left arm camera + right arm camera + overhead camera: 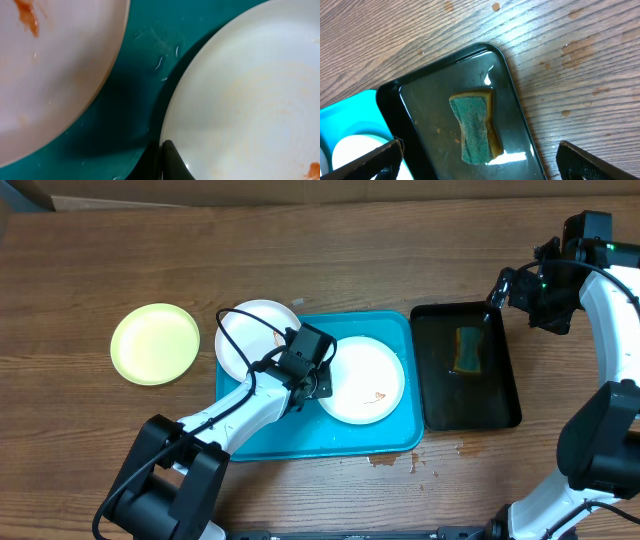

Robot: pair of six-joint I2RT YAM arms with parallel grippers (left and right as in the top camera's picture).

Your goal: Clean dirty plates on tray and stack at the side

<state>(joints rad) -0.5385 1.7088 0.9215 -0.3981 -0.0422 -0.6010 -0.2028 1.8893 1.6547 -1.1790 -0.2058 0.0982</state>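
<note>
My left gripper's fingers are pinching only the edge of the white plate's rim [162, 134], so next I open them and reach further down around the plate's rim [324, 402] before I wipe.
The turquoise tray [320, 435] holds two white plates. One white plate [365, 380] lies right of centre with a small orange smear. The other white plate [250, 335] overhangs the tray's back left corner and also carries a smear. My left gripper [318, 380] is shut on the left rim of the right-hand plate [250, 90], one finger on top [172, 162] and one beneath. The smeared left plate [50, 75] fills the upper left of that view. A yellow-green plate [155, 343] rests on the table left of the tray. My right gripper [508, 290] hangs open over the black tray.
A glossy black tray [505, 395] with shallow water stands right of the turquoise one, and a green-and-yellow sponge [475, 127] lies in it. My right gripper [480, 162] holds nothing. Brown spots mark the wood near the tray's front right corner [385, 460].
</note>
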